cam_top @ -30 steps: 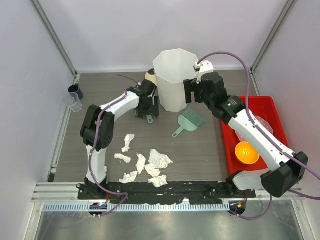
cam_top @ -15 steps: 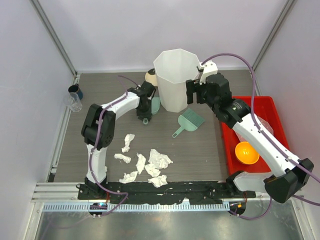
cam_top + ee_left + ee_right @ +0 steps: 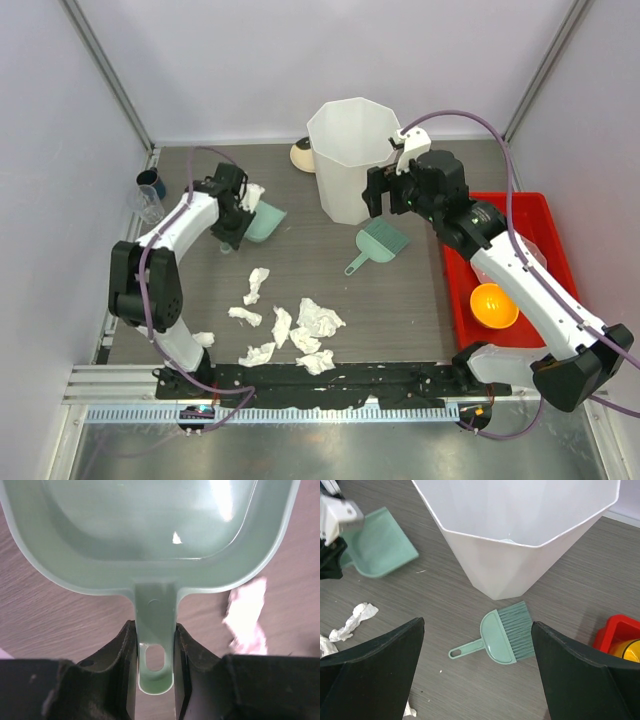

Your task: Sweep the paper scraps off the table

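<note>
The green dustpan (image 3: pixel 266 222) is low behind the scraps and there is clear table (image 3: pixel 203 263) toward the side, so my left gripper keeps going that way and lets go of the dustpan flat.
Several crumpled white paper scraps (image 3: pixel 300 330) lie on the dark wood-grain table (image 3: pixel 400 300) in front of the arm bases, and one (image 3: pixel 247 612) shows beside the dustpan in the left wrist view. My left gripper (image 3: pixel 242 222) (image 3: pixel 155 650) is shut on the handle of the green dustpan (image 3: pixel 265 222) (image 3: pixel 150 530), at the table's left, behind the scraps. The green hand brush (image 3: pixel 375 243) (image 3: pixel 507 637) lies flat in front of the bin. My right gripper (image 3: pixel 385 192) (image 3: pixel 477 670) hangs open above the brush, holding nothing.
A tall white faceted bin (image 3: pixel 352 160) (image 3: pixel 520 540) stands at the back centre. A red tray (image 3: pixel 530 215) with an orange bowl (image 3: pixel 494 305) sits at the right. Two small cups (image 3: pixel 150 192) stand by the left wall. One scrap (image 3: pixel 203 340) lies beside the left arm's base.
My left gripper closed on the dustpan's handle beside the bin and carried it left across the table. My right gripper stayed open, shifting only slightly above the brush.
</note>
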`<control>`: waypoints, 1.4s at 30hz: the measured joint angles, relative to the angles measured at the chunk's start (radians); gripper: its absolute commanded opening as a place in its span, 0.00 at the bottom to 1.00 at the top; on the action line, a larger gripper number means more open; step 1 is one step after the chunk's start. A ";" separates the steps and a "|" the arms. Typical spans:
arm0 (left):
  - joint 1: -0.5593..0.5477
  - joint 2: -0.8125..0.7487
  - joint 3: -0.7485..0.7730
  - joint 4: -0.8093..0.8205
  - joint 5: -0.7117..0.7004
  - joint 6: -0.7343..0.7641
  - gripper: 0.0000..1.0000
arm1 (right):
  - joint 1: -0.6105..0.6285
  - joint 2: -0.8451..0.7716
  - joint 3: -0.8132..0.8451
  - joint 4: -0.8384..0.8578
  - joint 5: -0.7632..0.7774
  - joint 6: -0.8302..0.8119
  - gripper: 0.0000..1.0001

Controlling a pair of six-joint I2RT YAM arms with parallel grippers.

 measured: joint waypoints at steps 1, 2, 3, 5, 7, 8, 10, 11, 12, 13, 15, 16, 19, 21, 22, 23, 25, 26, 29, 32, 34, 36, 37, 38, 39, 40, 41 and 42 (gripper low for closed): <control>-0.003 -0.018 -0.032 -0.009 -0.006 0.077 0.00 | 0.000 0.000 0.000 0.000 -0.008 0.000 0.93; -0.002 -0.033 -0.060 -0.021 -0.009 0.147 0.00 | 0.000 0.000 0.000 0.000 -0.014 0.001 0.93; 0.002 -0.042 -0.080 -0.035 -0.009 0.212 0.00 | 0.000 0.000 0.000 0.001 -0.021 0.001 0.93; 0.028 -0.042 -0.086 -0.064 -0.003 0.315 0.00 | 0.000 0.000 -0.001 0.002 -0.032 0.001 0.93; 0.091 -0.025 -0.058 -0.092 0.005 0.387 0.00 | 0.000 -0.001 -0.009 0.007 -0.040 0.001 0.93; 0.131 -0.007 -0.026 -0.109 0.008 0.417 0.00 | 0.000 -0.002 -0.015 0.010 -0.044 0.002 0.93; 0.200 0.043 0.043 -0.126 0.024 0.468 0.00 | 0.000 -0.005 -0.030 0.010 -0.051 0.001 0.93; 0.230 0.067 0.070 -0.127 0.038 0.490 0.00 | 0.000 -0.007 -0.035 0.009 -0.054 0.001 0.93; 0.257 0.087 0.083 -0.126 0.048 0.518 0.02 | 0.000 -0.009 -0.040 0.010 -0.056 0.001 0.93; 0.270 0.105 0.086 -0.129 0.060 0.549 0.06 | 0.000 -0.011 -0.043 0.009 -0.058 0.001 0.93; 0.296 0.119 0.078 -0.143 0.074 0.581 0.29 | 0.000 -0.016 -0.047 0.009 -0.061 0.000 0.93; 0.300 0.122 0.064 -0.146 0.087 0.606 0.35 | 0.000 -0.018 -0.048 0.010 -0.062 -0.001 0.93; 0.298 0.122 0.016 -0.145 0.115 0.650 0.54 | 0.000 -0.030 -0.055 0.013 -0.065 -0.002 0.93; 0.298 0.123 0.005 -0.145 0.124 0.660 0.67 | 0.000 -0.032 -0.058 0.015 -0.066 -0.002 0.93; 0.298 0.123 0.005 -0.142 0.131 0.658 0.70 | 0.000 -0.032 -0.059 0.015 -0.067 -0.002 0.93; 0.298 0.122 0.007 -0.137 0.135 0.655 0.74 | 0.000 -0.032 -0.061 0.015 -0.068 -0.002 0.93; 0.299 0.122 0.011 -0.129 0.143 0.647 0.93 | 0.000 -0.032 -0.063 0.014 -0.069 -0.002 0.93; 0.299 0.117 0.013 -0.121 0.146 0.641 0.99 | 0.000 -0.033 -0.064 0.014 -0.069 -0.002 0.93; 0.301 0.079 0.016 -0.110 0.167 0.628 1.00 | 0.000 -0.035 -0.066 0.014 -0.068 -0.002 0.93; 0.282 0.015 0.051 -0.125 0.187 0.610 1.00 | 0.000 -0.047 -0.074 0.014 -0.063 -0.001 0.94; 0.237 -0.033 0.094 -0.127 0.185 0.572 1.00 | 0.000 -0.058 -0.077 0.014 -0.040 0.002 0.96; 0.134 -0.074 0.134 -0.125 0.158 0.518 0.99 | 0.000 -0.071 -0.077 0.014 0.019 0.009 0.98; 0.056 -0.091 0.152 -0.116 0.155 0.489 1.00 | 0.000 -0.076 -0.077 0.014 0.055 0.012 0.98; -0.029 -0.101 0.167 -0.107 0.154 0.459 1.00 | -0.002 -0.080 -0.078 0.014 0.087 0.016 0.99; -0.095 -0.107 0.173 -0.092 0.158 0.430 0.99 | -0.005 -0.084 -0.080 0.015 0.112 0.018 1.00; -0.185 -0.108 0.179 -0.069 0.164 0.388 0.98 | -0.017 -0.091 -0.089 0.018 0.142 0.021 0.99; -0.249 -0.106 0.180 -0.050 0.177 0.363 0.97 | -0.029 -0.098 -0.097 0.019 0.160 0.024 1.00; -0.323 -0.101 0.180 -0.032 0.183 0.332 0.95 | -0.049 -0.106 -0.108 0.018 0.177 0.029 1.00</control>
